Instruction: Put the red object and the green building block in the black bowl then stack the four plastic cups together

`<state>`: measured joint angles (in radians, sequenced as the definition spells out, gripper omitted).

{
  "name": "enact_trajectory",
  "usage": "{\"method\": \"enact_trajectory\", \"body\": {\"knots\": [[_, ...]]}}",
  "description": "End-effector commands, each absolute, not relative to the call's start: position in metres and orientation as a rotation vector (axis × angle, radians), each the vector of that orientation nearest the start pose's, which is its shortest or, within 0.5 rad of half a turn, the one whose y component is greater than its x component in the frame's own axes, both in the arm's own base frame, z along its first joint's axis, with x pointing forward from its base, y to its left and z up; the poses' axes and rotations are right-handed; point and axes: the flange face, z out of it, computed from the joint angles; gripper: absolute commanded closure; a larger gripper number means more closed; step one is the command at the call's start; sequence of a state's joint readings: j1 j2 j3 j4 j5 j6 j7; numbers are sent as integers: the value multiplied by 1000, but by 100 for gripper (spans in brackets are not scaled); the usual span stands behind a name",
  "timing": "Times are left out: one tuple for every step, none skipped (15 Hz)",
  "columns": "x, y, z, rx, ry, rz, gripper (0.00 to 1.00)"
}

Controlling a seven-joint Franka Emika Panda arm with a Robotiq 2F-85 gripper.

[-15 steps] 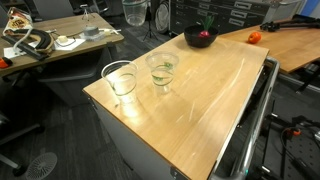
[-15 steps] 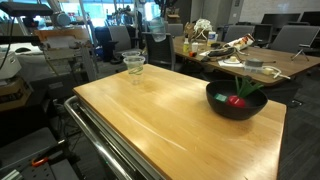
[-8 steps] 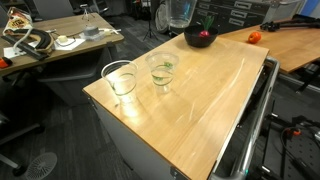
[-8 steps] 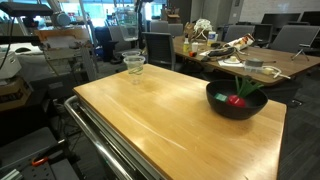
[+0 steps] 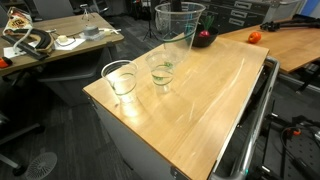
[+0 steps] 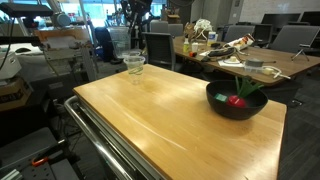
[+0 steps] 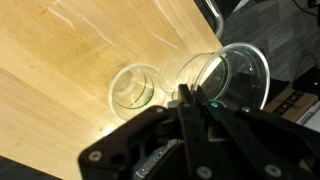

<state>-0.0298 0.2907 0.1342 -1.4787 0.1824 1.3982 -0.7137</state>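
The held cup is hanging with its base down close to the opening of the cup nearer the bowl. My gripper should move it a little farther over, then open to let it drop into that cup.
My gripper is shut on the rim of a clear plastic cup, which hangs in the air tilted; the same cup looms large in an exterior view. Below it two more clear cups stand upright side by side near the table's corner, the nearer one in the wrist view. The gripper hovers above them. The black bowl sits at the far side of the table with the red object inside. The green building block is in the black bowl too, beside the red object.
An orange-red ball lies on the neighbouring wooden table beyond the bowl. Cluttered desks and office chairs surround the wooden table. A metal rail runs along one long edge of the table.
The held cup has travelled from the back of the scene towards the two standing cups and now hangs lower. Cups on the table and the bowl have not moved.
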Motion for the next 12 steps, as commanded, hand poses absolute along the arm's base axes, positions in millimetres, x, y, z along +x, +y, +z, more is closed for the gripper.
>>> {"method": "enact_trajectory", "body": {"knots": [[608,85,484,-2570,-1115,363,98],[609,87,484,-2562,-1120,357,98],[611,87,484,-2563,-1114,346,98],[613,87,484,-2570,-1111,335,98],[615,86,485,-2575,-1110,325,98],[617,85,485,-2580,-1107,321,98],[618,85,486,-2578,-1102,315,98],[620,83,487,-2580,-1094,304,98],[621,82,487,-2578,-1090,298,98],[624,80,488,-2591,-1082,288,98],[627,79,488,-2613,-1074,274,98],[631,76,486,-2628,-1065,260,98]]}}
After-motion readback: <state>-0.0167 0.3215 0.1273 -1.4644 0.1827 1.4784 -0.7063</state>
